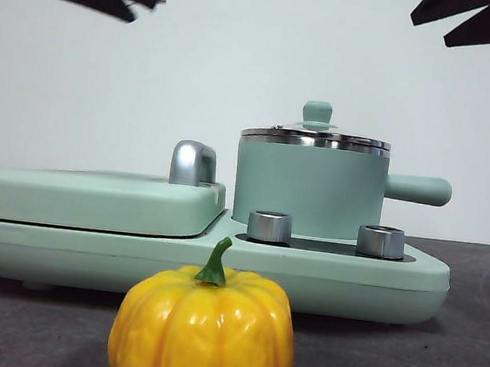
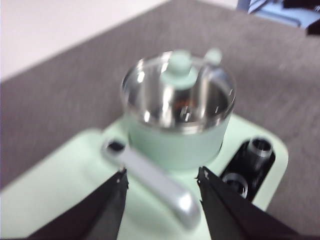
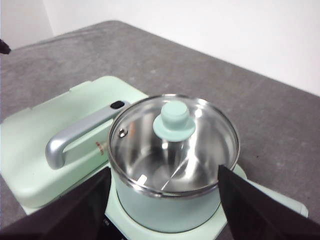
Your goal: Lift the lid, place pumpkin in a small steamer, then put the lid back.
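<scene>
A thin line divides the steel band. So I expect the glass lid to come away with only the upper ring when I raise the knob.
The yellow-orange pumpkin with a green stem sits on the table nearest the camera, in front of the appliance. Behind it stands the small steamer, its side handle pointing right. The glass lid rests on its rim, with the mint knob upright. Through the glass the pot looks empty. My left gripper hangs open above the grill side, facing the steamer. My right gripper is open wide over the near edge of the lid, well above it. Both show as dark tips at the front view's top corners.
The wide mint grill unit with a silver handle lies left of the steamer on the same base. Two steel dials stand at the base's front. Grey table surrounds the appliance.
</scene>
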Motion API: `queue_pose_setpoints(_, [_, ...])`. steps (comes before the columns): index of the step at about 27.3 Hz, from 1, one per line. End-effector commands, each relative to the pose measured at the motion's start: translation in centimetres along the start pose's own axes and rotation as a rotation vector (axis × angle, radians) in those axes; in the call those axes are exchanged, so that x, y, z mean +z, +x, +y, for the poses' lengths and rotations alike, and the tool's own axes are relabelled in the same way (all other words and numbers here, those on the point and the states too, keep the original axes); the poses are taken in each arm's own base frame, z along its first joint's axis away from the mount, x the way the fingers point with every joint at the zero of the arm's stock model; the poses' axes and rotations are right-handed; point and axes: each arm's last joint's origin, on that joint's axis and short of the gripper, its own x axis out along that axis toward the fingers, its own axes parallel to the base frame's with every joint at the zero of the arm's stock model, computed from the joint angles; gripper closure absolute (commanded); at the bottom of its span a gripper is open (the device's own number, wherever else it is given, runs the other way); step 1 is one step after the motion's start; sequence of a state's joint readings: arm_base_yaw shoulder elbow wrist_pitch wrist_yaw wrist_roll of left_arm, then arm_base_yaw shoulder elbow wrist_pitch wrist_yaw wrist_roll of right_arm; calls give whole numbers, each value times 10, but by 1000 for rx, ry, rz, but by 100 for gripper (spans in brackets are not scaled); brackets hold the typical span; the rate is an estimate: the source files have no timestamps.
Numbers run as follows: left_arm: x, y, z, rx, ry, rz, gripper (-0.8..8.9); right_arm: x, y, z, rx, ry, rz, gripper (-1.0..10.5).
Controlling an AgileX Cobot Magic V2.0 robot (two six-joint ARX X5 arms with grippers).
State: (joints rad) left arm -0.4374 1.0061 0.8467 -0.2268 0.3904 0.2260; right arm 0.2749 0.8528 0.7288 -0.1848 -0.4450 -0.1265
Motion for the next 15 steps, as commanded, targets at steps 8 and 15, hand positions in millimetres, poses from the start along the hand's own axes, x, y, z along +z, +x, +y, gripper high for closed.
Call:
queue_pose_setpoints(8, [19,50,-5,-19,-55,-181,581,10,-4,2,-1,26,-55,608])
queue_pose_setpoints(15, [24,87,-1,-3,-61,-161,580,11,-4,2,1,47,-55,608])
